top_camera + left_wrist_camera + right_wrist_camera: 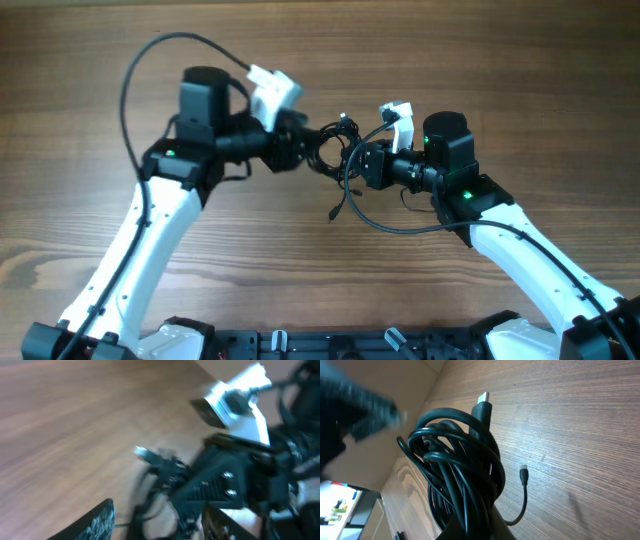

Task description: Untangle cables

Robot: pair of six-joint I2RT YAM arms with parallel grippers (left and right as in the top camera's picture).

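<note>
All the wound cables (pixel 460 450) are pinched together in my right gripper, so my left gripper should hold the heap (pixel 317 155) by its opposite side. This will free my right gripper to work the cables loose.
The cables (pixel 330 150) are a bunch of thin black cords held above the table between both arms. My right gripper (pixel 358 163) is shut on the bunch. In the right wrist view the coiled cables (pixel 455 465) rise from between my fingers (pixel 485 527), with a flat plug tip (pixel 483 398) at the top and a small plug (pixel 523 474) hanging free. My left gripper (pixel 305 150) is at the bunch's left side. In the blurred left wrist view its fingers (pixel 157 527) stand apart with cable strands (pixel 150 505) between them. One loose end (pixel 334 213) dangles toward the table.
The wooden table (pixel 500 80) lies under everything. The right arm's white camera mount (pixel 235 400) and black gripper body (pixel 225 480) fill the right of the left wrist view. A thicker arm wire (pixel 135 70) arcs at the back left.
</note>
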